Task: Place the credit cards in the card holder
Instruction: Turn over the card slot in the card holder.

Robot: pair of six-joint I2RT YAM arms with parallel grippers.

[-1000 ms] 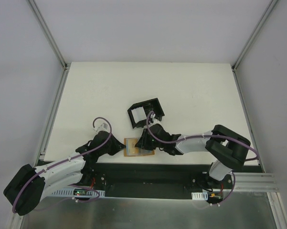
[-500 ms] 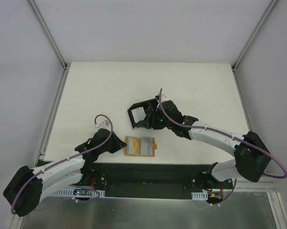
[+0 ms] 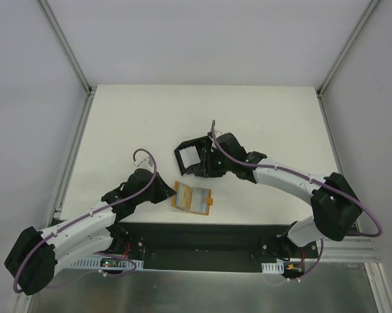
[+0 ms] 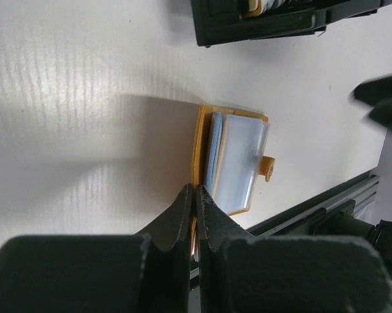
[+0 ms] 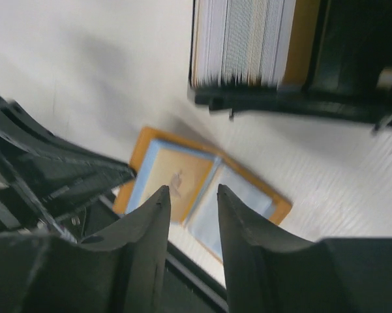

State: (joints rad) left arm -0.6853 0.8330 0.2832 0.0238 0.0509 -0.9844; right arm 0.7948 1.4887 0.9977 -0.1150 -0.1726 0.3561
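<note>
The blue pocket (image 3: 200, 200) is lying over on the side (image 4: 200, 140) of the wallet that the robot's left gripper holds, so the left gripper should tilt that side up next and lower it flat only after the right gripper has reached the blue pocket.
The black card holder (image 3: 196, 155) stands mid-table; in the right wrist view (image 5: 352, 59) its white ridged insert (image 5: 241, 42) has a tan-orange credit card (image 5: 304, 39) upright beside it. The tan-orange folding wallet (image 3: 194, 197) is held open near the front edge, its left side lifted off the table, with a tan card (image 5: 173, 182) in its pale blue pocket. My left gripper (image 3: 170, 192) is shut on the wallet's left orange edge (image 4: 197, 150). My right gripper (image 3: 207, 164) is open and empty, just in front of the card holder and above the wallet (image 5: 248, 195).
The table's front edge and a black metal rail (image 3: 202, 231) run just below the wallet. The left gripper's fingers (image 5: 59, 176) show at the left of the right wrist view, close to the wallet.
My right gripper has gone from the wallet up to the card holder. My left gripper has moved right, and the wallet has turned slightly.
</note>
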